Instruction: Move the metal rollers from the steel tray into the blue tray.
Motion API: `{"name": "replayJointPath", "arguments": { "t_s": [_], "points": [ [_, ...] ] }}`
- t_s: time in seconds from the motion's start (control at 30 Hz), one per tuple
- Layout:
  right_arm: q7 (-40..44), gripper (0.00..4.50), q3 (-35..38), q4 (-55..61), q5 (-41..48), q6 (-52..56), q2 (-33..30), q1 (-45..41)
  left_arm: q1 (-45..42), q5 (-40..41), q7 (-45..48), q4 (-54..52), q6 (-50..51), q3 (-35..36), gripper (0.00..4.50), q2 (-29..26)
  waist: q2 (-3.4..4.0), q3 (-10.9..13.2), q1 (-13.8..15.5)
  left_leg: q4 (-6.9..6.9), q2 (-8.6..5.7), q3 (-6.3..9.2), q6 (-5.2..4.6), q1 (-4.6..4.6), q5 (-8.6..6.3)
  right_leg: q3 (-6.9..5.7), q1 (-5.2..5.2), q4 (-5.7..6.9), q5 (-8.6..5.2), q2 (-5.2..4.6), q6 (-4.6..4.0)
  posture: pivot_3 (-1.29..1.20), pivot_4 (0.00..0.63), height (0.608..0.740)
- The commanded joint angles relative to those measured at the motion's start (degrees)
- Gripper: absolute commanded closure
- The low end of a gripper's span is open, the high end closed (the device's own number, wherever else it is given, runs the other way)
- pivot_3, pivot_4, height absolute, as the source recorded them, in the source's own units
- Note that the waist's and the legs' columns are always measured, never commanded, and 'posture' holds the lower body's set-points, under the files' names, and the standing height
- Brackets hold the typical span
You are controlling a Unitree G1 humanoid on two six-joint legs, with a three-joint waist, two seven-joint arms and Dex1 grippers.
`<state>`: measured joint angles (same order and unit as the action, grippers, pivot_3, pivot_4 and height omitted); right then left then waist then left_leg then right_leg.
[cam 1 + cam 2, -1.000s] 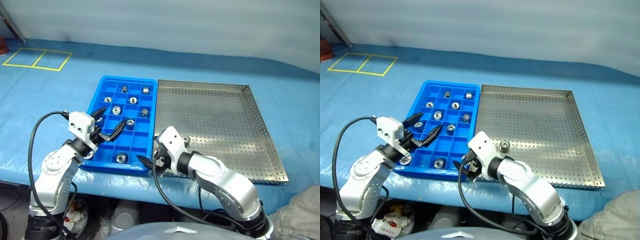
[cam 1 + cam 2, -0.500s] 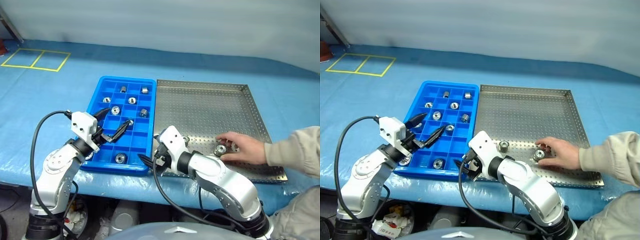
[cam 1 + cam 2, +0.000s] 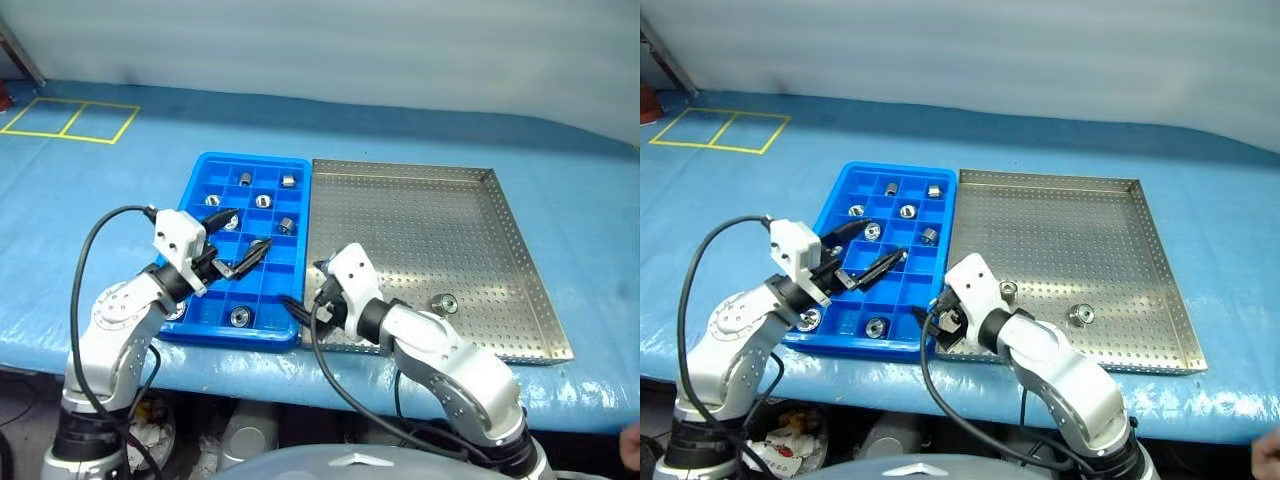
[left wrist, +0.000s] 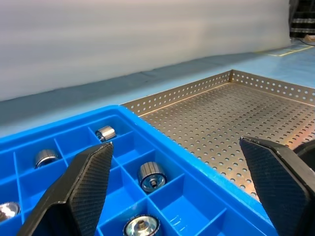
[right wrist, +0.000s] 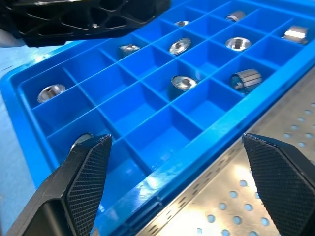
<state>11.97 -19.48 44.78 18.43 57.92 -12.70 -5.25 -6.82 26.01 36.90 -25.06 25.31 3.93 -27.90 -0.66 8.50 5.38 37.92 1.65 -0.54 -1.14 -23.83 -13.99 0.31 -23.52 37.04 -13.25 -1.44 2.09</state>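
The steel tray's roller nearest the blue tray stands clear of its neighbour, so the left gripper should keep reaching over until its open fingers are on either side of that roller.
The blue tray holds several metal rollers in its compartments. To its right lies the steel tray, with one roller near its front rim and another beside my right wrist. My left gripper hovers open over the blue tray's near half, with nothing between its fingers. My right gripper is open and empty above the seam between the two trays at their front corners; its wrist view looks across the blue compartments.
Both trays rest on a blue tarp-covered table with its front edge close below them. Yellow tape squares mark the far left. A black cable loops off my left arm. Part of a person's hand shows at the lower right corner.
A person's hand reached into the steel tray, left a second roller near its front rim, and withdrew. My left gripper shifted right and slightly up over the blue tray.
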Motion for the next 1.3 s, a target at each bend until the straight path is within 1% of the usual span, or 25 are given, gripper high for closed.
{"name": "replayJointPath", "arguments": {
  "t_s": [0.03, 0.27, 0.43, 0.5, 0.6, 0.7, 0.87, 1.17, 1.3],
  "points": [
    [-1.4, 0.02, 2.8, 4.0, 0.0, -0.5, -0.1, 1.2, -3.2, 1.8, 2.7, -0.1, 2.3, -3.3, 0.0, -0.3, 0.0, 0.0, -0.6, 0.0, 0.0, -0.03, 0.0, 0.01, 0.0, 0.04, 0.0, 0.0, 0.01, -0.01, 0.01, 0.13, 0.15, 0.74],
    [-4.4, 0.02, 7.8, 8.2, -0.6, 0.1, -1.5, 7.2, -11.9, -2.0, 4.6, 6.1, 4.1, -12.9, 0.0, 1.7, -0.01, 0.0, -2.7, 0.0, -0.09, -0.07, -0.02, 0.02, 0.0, 0.13, -0.01, 0.02, 0.04, 0.06, 0.05, 0.07, 0.15, 0.74],
    [-7.0, 0.02, 11.1, 10.6, -1.1, -0.1, -1.0, 11.6, -18.7, -4.6, 7.4, 12.1, 5.2, -18.7, 0.0, 3.2, -0.02, 0.0, -4.1, 0.02, -0.1, -0.16, -0.02, 0.05, 0.0, 0.23, -0.03, 0.08, 0.05, 0.08, 0.09, 0.01, 0.15, 0.74],
    [-8.2, 0.02, 12.7, 12.2, -1.8, -0.1, -1.0, 14.6, -23.9, -5.8, 9.2, 17.1, 7.3, -21.7, 0.0, 4.5, -0.03, 0.0, -4.4, 0.03, -0.09, -0.21, -0.02, 0.09, 0.0, 0.29, -0.04, 0.12, 0.05, 0.09, 0.1, -0.01, 0.15, 0.74],
    [-9.0, 0.02, 13.7, 13.3, -2.3, -0.3, -0.9, 17.0, -28.0, -7.3, 11.0, 21.5, 9.0, -24.0, 0.0, 5.3, -0.02, 0.0, -5.0, 0.08, -0.13, -0.24, -0.05, 0.08, 0.02, 0.31, -0.05, 0.15, 0.05, 0.09, 0.13, -0.03, 0.15, 0.74],
    [-9.9, 0.02, 15.7, 14.9, -3.0, -0.7, -0.9, 20.6, -33.1, -10.7, 16.4, 28.1, 7.5, -28.6, 0.0, 5.5, -0.02, 0.0, -6.0, 0.08, -0.13, -0.36, -0.09, 0.11, 0.01, 0.46, -0.08, 0.15, 0.17, 0.09, 0.35, -0.05, 0.15, 0.74],
    [-10.9, 0.02, 18.2, 15.2, -3.1, -3.1, -1.1, 24.2, -38.8, -15.3, 23.1, 36.4, 5.6, -34.5, 0.0, 6.6, -0.02, 0.0, -6.8, 0.07, -0.11, -0.44, -0.1, 0.11, 0.01, 0.52, -0.14, 0.16, 0.17, 0.12, 0.35, -0.06, 0.15, 0.74],
    [-13.2, 0.02, 17.7, 15.2, -2.8, -6.2, -0.9, 26.7, -44.0, -23.0, 28.3, 47.4, 2.5, -39.5, 0.0, 10.2, -0.03, 0.0, -7.5, 0.1, -0.1, -0.59, -0.16, 0.07, -0.01, 0.66, -0.21, 0.16, 0.13, 0.11, 0.28, -0.11, 0.15, 0.74],
    [-14.1, 0.02, 17.0, 15.2, -2.6, -7.0, -0.9, 27.1, -44.7, -25.5, 28.5, 51.6, 0.5, -39.7, 0.0, 12.5, -0.03, 0.0, -7.6, 0.11, -0.11, -0.65, -0.21, 0.07, -0.03, 0.73, -0.22, 0.16, 0.13, 0.11, 0.3, -0.11, 0.15, 0.74]
  ]
}}
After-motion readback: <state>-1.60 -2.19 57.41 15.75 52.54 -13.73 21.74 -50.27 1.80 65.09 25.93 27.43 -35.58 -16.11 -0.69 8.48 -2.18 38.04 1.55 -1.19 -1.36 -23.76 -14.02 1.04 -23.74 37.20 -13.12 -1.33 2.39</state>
